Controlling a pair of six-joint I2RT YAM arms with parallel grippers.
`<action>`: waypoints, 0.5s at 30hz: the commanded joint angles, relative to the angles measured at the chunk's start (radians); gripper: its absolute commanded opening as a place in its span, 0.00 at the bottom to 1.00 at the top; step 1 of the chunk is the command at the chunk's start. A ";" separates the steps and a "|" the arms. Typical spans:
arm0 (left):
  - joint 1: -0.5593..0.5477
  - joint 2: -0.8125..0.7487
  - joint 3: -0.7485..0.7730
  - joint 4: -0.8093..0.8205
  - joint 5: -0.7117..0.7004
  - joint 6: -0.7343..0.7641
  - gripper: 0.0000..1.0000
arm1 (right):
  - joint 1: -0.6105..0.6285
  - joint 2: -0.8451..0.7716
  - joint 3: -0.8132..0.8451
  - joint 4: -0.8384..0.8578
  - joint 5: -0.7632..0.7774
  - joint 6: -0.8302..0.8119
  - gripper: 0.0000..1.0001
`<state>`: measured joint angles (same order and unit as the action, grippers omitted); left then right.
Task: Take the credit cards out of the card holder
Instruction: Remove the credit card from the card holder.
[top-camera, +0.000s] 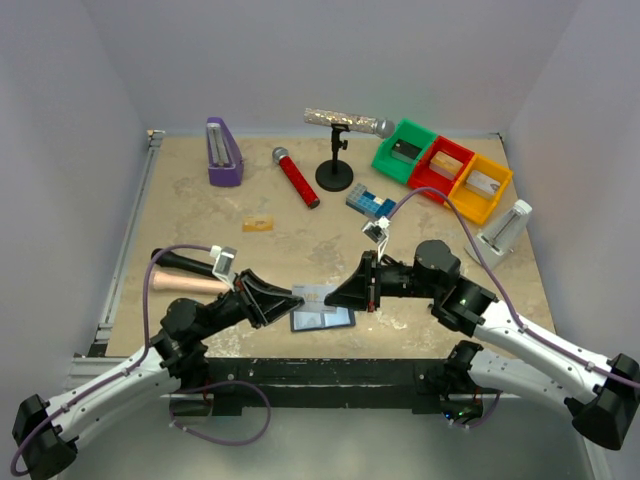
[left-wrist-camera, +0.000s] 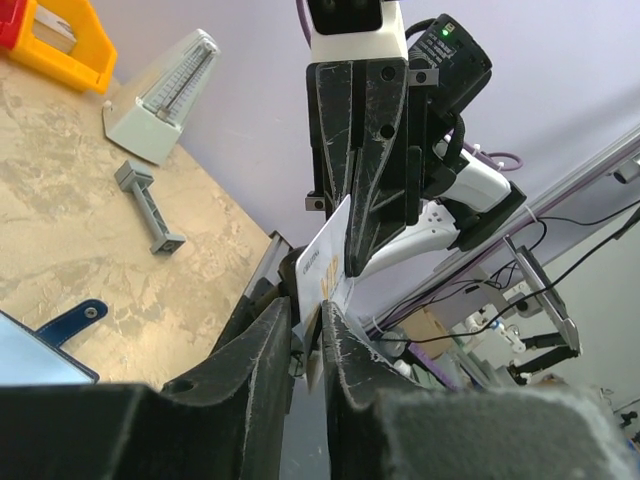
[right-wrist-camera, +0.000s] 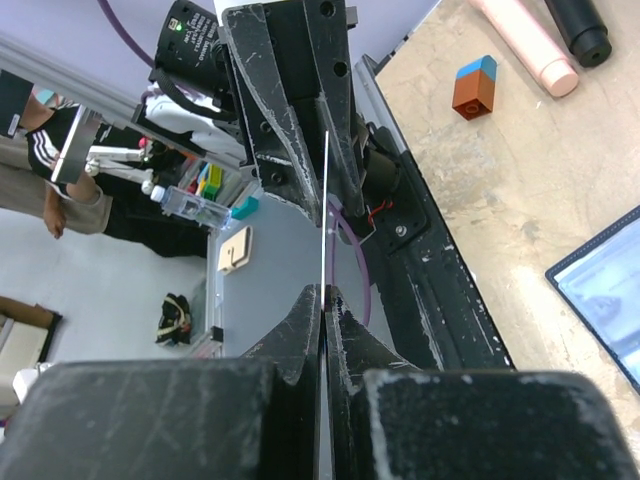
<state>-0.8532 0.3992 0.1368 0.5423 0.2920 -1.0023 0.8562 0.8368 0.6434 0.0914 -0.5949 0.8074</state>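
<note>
My right gripper should open and move back once my left gripper, still closing, also pinches the silver-grey credit card (top-camera: 314, 296). My left gripper will then lay it next to the gold card.
One silver-grey credit card (top-camera: 315, 294) hangs in the air between my two grippers, just above the card holder. My left gripper (top-camera: 298, 297) is still closing on its left end and my right gripper (top-camera: 333, 296) pinches its right end. In the left wrist view the card (left-wrist-camera: 322, 258) shows gold print and stands between my left fingertips (left-wrist-camera: 307, 312), with the right gripper (left-wrist-camera: 355, 268) on it from above. In the right wrist view the card (right-wrist-camera: 326, 230) is edge-on in the shut right gripper (right-wrist-camera: 325, 292). The card holder (top-camera: 322, 320) lies open on the table. A gold card (top-camera: 258, 225) lies further back on the left.
A pink cylinder (top-camera: 185, 283) and a black one (top-camera: 180, 260) lie by the left arm, and an orange-and-blue block (right-wrist-camera: 474, 87) sits near them. At the back are a purple metronome (top-camera: 223, 152), a red microphone (top-camera: 296, 177), a mic stand (top-camera: 335, 165), coloured bins (top-camera: 440, 165), a blue-white block (top-camera: 370, 203) and a white metronome (top-camera: 505, 230).
</note>
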 joint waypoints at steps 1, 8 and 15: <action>0.016 0.001 0.043 0.015 0.013 0.021 0.25 | -0.005 -0.005 -0.011 0.053 -0.026 -0.017 0.00; 0.031 0.001 0.044 0.013 0.019 0.021 0.23 | -0.017 -0.007 -0.022 0.062 -0.034 -0.016 0.00; 0.036 0.030 0.053 0.027 0.048 0.030 0.00 | -0.022 0.004 -0.016 0.047 -0.034 -0.023 0.00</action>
<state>-0.8246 0.4061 0.1471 0.5426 0.3119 -1.0016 0.8360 0.8387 0.6231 0.0986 -0.6025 0.8024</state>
